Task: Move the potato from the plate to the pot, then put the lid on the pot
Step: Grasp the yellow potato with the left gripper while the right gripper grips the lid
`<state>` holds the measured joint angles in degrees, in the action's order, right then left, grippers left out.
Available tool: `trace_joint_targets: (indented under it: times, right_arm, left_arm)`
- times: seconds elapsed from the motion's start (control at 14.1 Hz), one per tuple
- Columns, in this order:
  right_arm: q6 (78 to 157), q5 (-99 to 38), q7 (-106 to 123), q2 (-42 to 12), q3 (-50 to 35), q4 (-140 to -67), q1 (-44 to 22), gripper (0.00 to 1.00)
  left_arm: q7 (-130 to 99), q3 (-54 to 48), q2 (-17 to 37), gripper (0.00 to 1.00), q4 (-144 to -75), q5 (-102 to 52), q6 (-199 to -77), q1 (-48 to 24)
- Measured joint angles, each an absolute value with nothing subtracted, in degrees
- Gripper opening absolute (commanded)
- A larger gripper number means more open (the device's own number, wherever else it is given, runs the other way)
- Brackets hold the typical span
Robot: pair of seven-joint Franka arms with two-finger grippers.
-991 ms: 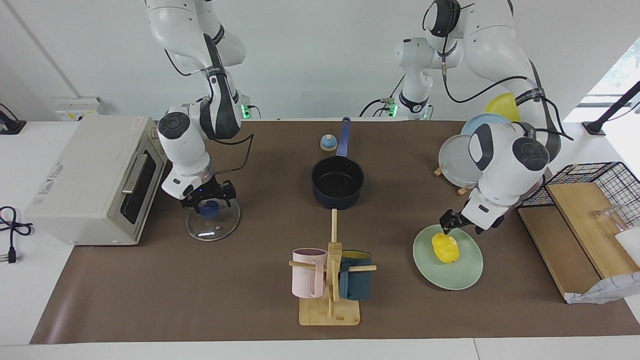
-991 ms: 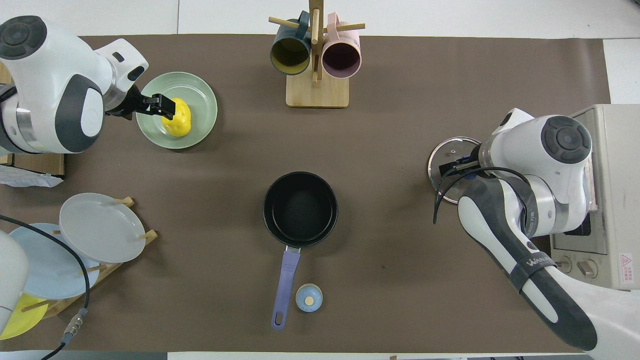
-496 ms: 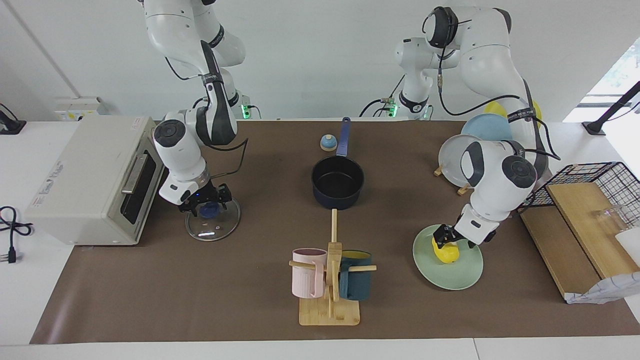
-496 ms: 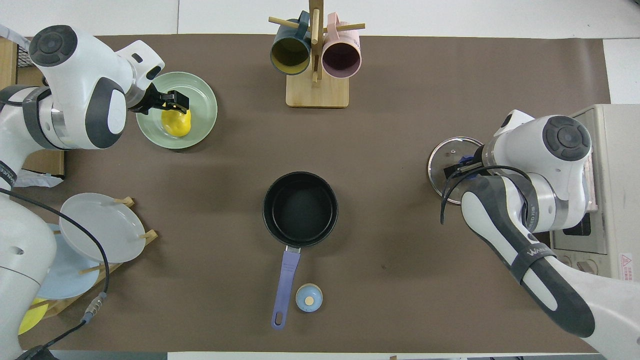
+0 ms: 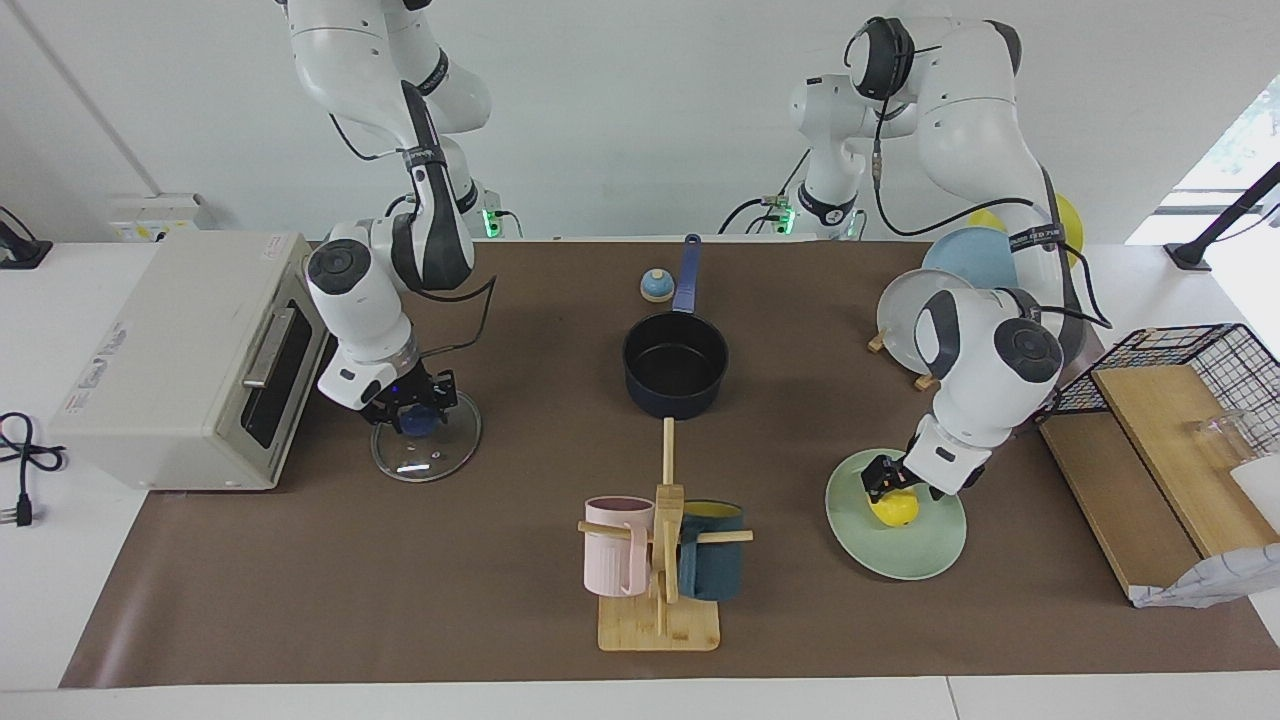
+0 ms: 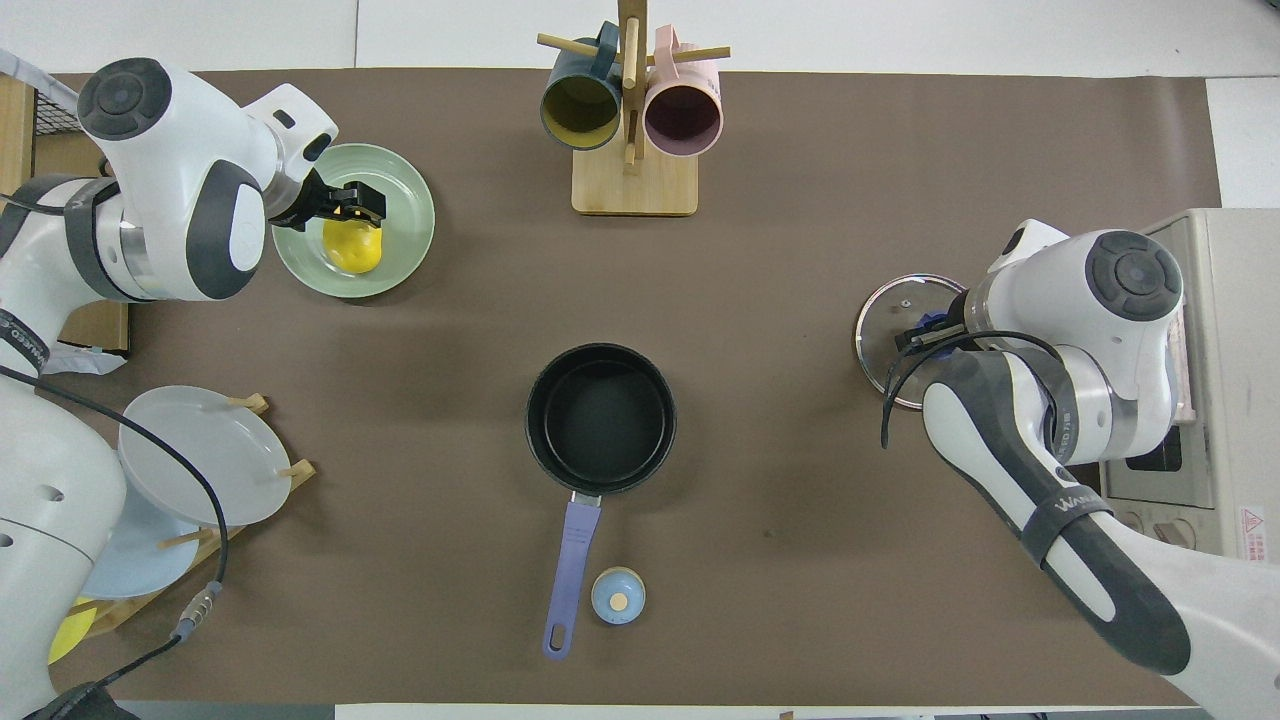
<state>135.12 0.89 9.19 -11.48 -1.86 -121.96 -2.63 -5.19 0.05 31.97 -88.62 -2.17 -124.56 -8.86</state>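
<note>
The lid's rim matches the navy pot's opening [image 6: 601, 416] in width, so the glass lid [image 6: 894, 336] should settle flat over the potato when I lower it.
The yellow potato [image 5: 897, 511] lies on the mint-green plate [image 5: 905, 558] toward the left arm's end of the table. My left gripper [image 5: 889, 479] is down on the potato, its fingers open on either side of the top; the overhead view shows the left gripper [image 6: 354, 203] over the potato [image 6: 352, 250] on the plate [image 6: 408, 245]. The navy pot [image 5: 676, 365] stands empty at the table's middle, handle toward the robots. The glass lid [image 5: 425, 455] lies flat in front of the oven. My right gripper [image 5: 414, 404] is closing around its blue knob [image 5: 419, 421].
A toaster oven [image 5: 190, 360] stands at the right arm's end. A mug rack [image 5: 660, 560] with a pink and a teal mug stands farther from the robots than the pot. A blue-topped bell [image 5: 656, 286] sits beside the pot handle. Upright plates [image 5: 915, 320] and a wire basket [image 5: 1190, 350] stand at the left arm's end.
My left gripper has come down from above the plate's rim onto the potato. My right gripper has sunk a little around the lid's knob. Potato and lid have not moved.
</note>
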Motion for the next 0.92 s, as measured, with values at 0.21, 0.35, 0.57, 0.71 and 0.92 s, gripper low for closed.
trace_joint_targets:
  times: [0.21, 0.35, 0.57, 0.71, 0.92]
  right_arm:
    - [135.09, 0.89, 9.20, -11.48, -1.86, -121.95, -2.63, 0.44]
    - [134.75, 0.89, 9.39, -11.49, -1.86, -121.87, -2.63, 0.31]
    - [133.01, 0.89, 10.24, -11.49, -1.86, -121.25, -2.63, 0.00]
    - [132.53, 0.89, 10.40, -11.49, -1.86, -120.98, -2.63, 0.00]
    - [131.30, 0.89, 10.84, -11.47, -1.94, -120.14, -2.66, 0.00]
  left_arm:
    - [-5.36, 0.05, 32.22, 1.00, -89.96, -2.17, -126.44, -9.28]
    - [-5.48, 0.05, 32.22, 1.00, -90.14, -2.17, -126.58, -9.42]
    - [-5.51, 0.10, 32.22, 0.98, -90.34, -2.17, -126.77, -9.43]
    - [-5.52, 0.11, 32.22, 0.74, -90.76, -2.17, -127.44, -9.43]
    - [-5.55, 0.12, 32.21, 0.00, -91.09, -2.17, -127.70, -9.43]
